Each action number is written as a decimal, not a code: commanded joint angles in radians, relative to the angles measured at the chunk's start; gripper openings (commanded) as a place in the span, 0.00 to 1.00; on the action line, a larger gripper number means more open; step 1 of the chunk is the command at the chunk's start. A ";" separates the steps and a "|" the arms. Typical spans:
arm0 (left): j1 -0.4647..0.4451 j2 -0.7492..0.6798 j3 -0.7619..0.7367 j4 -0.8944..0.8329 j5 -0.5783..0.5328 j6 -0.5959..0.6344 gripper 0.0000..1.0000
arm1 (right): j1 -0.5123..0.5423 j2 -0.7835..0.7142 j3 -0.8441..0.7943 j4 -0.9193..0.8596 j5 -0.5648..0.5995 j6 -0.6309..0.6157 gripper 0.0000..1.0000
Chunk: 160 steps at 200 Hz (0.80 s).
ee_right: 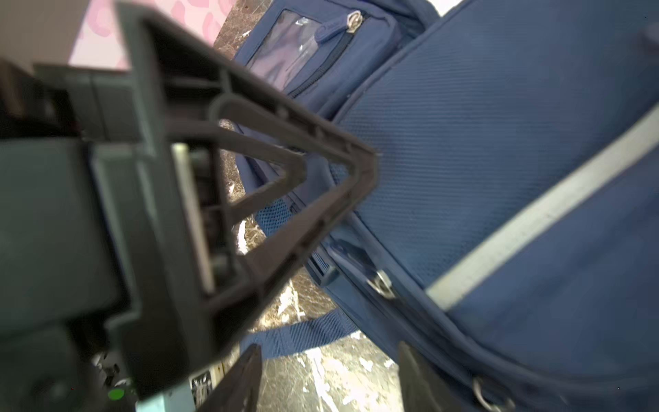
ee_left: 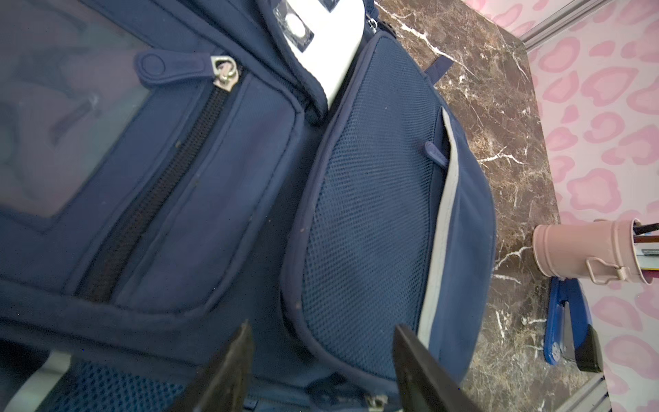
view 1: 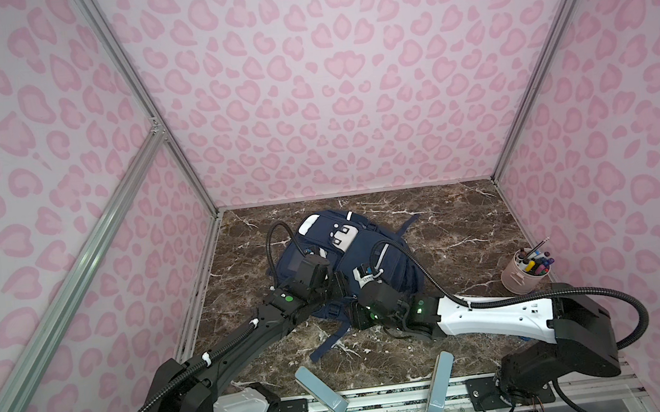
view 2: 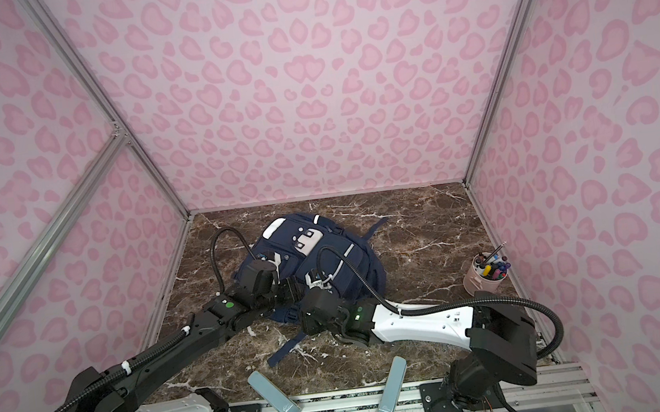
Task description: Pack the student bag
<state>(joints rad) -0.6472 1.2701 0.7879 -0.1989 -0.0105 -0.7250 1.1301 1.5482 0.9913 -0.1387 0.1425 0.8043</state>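
Note:
Next, my right gripper moves in and pinches the zipper slider [ee_right: 381,283], because its open fingers are over the marble [ee_right: 333,377] beside the bag, short of that slider.
The student bag [view 1: 360,250] [view 2: 327,253], navy blue with white stripes and a white dotted patch, lies flat on the marble table at centre left in both top views. Both arms meet at its near edge. My left gripper [ee_left: 322,364] [view 1: 341,287] is open just above the bag [ee_left: 356,214], its fingers either side of a mesh pocket's lower edge, with a zipper slider [ee_left: 376,401] below. My right gripper [ee_right: 330,378] [view 1: 354,315] is open over bare marble and a blue strap [ee_right: 299,335] next to the bag [ee_right: 499,142]. It holds nothing.
A pink cup of pens [view 1: 521,274] [ee_left: 585,249] stands at the right, with a blue stapler [ee_left: 567,321] beside it. Two pale blue-grey flat items [view 1: 320,390] [view 1: 439,383] lie at the table's front edge. Pink patterned walls close in three sides.

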 commanded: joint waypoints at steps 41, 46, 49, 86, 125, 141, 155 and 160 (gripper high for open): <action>0.001 0.060 0.023 0.078 0.009 -0.001 0.17 | -0.029 0.097 0.060 -0.044 0.095 0.046 0.57; 0.001 0.061 0.023 0.080 0.007 -0.003 0.13 | -0.032 0.098 0.066 -0.057 0.107 0.047 0.57; 0.001 0.061 0.022 0.080 0.007 -0.003 0.11 | -0.033 0.101 0.070 -0.066 0.113 0.049 0.58; 0.001 0.081 0.003 0.115 0.064 -0.023 0.03 | -0.059 0.100 0.064 -0.144 0.159 0.076 0.59; -0.001 0.066 -0.042 0.216 0.185 -0.094 0.03 | -0.098 0.107 0.079 -0.152 0.173 0.065 0.63; -0.003 0.053 -0.036 0.205 0.188 -0.093 0.03 | -0.103 0.126 0.109 -0.144 0.160 0.057 0.65; -0.002 0.046 -0.044 0.218 0.206 -0.103 0.03 | -0.104 0.152 0.144 -0.146 0.151 0.050 0.68; -0.003 0.045 -0.050 0.232 0.217 -0.109 0.03 | -0.104 0.164 0.157 -0.153 0.149 0.050 0.69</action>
<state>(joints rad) -0.6472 1.3300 0.7513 -0.0143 0.1040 -0.8101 1.0317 1.6733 1.1057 -0.3008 0.2394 0.8742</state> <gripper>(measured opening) 0.077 0.671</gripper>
